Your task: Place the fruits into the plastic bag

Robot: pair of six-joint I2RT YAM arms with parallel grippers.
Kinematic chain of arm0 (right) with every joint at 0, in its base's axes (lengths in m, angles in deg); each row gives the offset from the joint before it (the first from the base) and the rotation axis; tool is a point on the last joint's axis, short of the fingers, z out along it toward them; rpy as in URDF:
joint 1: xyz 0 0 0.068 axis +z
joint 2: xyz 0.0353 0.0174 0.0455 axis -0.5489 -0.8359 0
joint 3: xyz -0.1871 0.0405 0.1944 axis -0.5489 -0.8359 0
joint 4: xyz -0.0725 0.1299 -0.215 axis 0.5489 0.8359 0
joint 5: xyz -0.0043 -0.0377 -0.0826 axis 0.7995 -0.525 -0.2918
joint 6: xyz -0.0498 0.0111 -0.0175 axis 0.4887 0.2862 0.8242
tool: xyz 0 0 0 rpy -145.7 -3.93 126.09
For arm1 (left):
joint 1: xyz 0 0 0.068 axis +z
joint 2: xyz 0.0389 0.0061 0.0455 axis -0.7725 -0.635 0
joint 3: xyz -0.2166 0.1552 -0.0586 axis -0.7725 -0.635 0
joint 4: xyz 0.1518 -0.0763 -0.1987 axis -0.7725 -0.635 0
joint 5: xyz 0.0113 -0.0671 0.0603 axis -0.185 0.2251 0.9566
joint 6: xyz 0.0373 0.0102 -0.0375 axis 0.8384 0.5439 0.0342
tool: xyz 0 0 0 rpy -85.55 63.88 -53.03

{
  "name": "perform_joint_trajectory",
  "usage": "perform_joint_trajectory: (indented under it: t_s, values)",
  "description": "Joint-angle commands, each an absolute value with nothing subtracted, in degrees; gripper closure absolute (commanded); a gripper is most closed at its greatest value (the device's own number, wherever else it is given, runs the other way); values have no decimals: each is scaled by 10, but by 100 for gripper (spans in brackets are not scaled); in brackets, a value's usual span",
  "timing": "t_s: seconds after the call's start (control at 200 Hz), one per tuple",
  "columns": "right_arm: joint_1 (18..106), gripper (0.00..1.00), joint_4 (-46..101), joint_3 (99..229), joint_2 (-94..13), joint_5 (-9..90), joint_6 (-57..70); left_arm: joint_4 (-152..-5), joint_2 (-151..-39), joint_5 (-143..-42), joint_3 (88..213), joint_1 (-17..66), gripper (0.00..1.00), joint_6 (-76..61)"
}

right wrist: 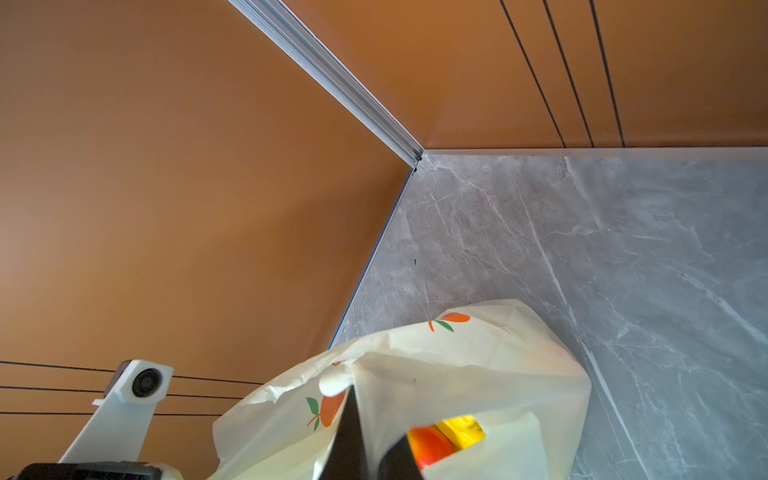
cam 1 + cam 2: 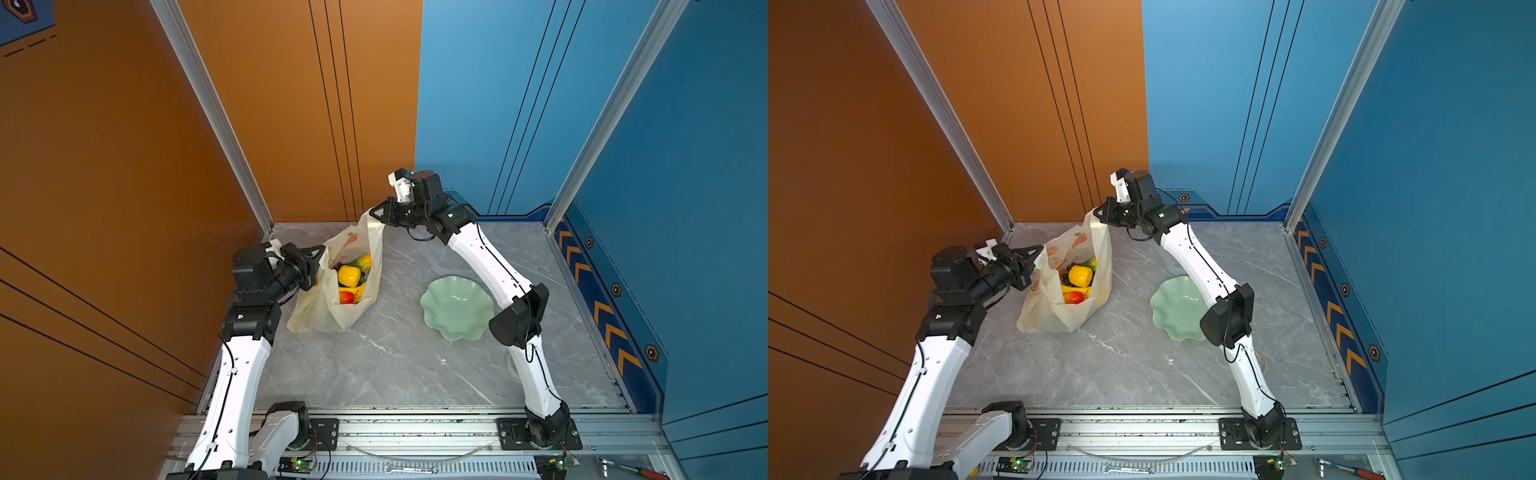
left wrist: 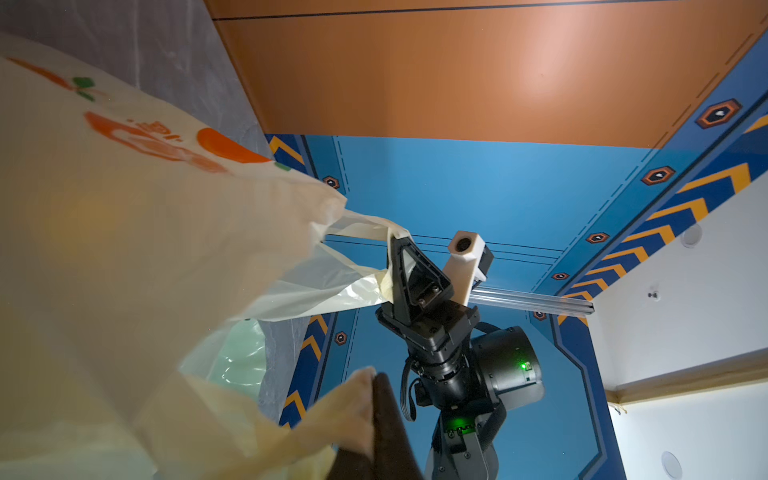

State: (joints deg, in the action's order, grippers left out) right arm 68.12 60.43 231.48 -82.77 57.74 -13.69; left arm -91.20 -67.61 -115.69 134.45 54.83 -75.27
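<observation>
The fruits are inside the cream plastic bag [image 2: 349, 278] and the dish is empty, so my left gripper should keep lowering its handle loop [image 2: 325, 263] until the bag settles, and then let go.
The cream plastic bag [image 2: 328, 313] [image 2: 1048, 316] stands at the back left of the table, its mouth pulled open between both arms. My left gripper [image 2: 322, 251] [image 3: 376, 376] is shut on one handle loop. The other loop is pinched in my right gripper [image 2: 374, 214] [image 1: 351, 388], raised near the back wall. Inside the bag lie the fruits: a yellow lumpy fruit [image 2: 349, 275], a red mango [image 2: 347, 297] [image 1: 428, 446], a green-orange papaya [image 2: 364, 262], bananas [image 2: 360, 289] and dark grapes [image 2: 338, 266]. No fruit lies on the table.
A pale green wavy-rimmed dish [image 2: 455, 309] [image 2: 1177, 309] sits right of centre, partly under the right forearm. Orange walls close in on the left and back, blue walls on the right. A wrench [image 2: 411, 469] and a ratchet [image 2: 627, 470] rest on the front rail.
</observation>
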Motion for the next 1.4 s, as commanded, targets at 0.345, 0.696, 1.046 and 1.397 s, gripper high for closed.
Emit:
perform_joint_trajectory:
  t_s: [0.345,0.696,1.046,1.397]
  values:
    - [695,100,631,2267,-834,599,-111,-910,-662,-1170,1314,560,100,-738]
    - [722,100,631,2232,-835,623,-110,-903,-677,-1179,1267,560,100,-721]
    - [731,96,631,2184,-847,628,-110,-906,-709,-1172,1241,566,100,-674]
    - [750,95,633,2167,-873,614,-113,-901,-744,-1153,1211,562,100,-635]
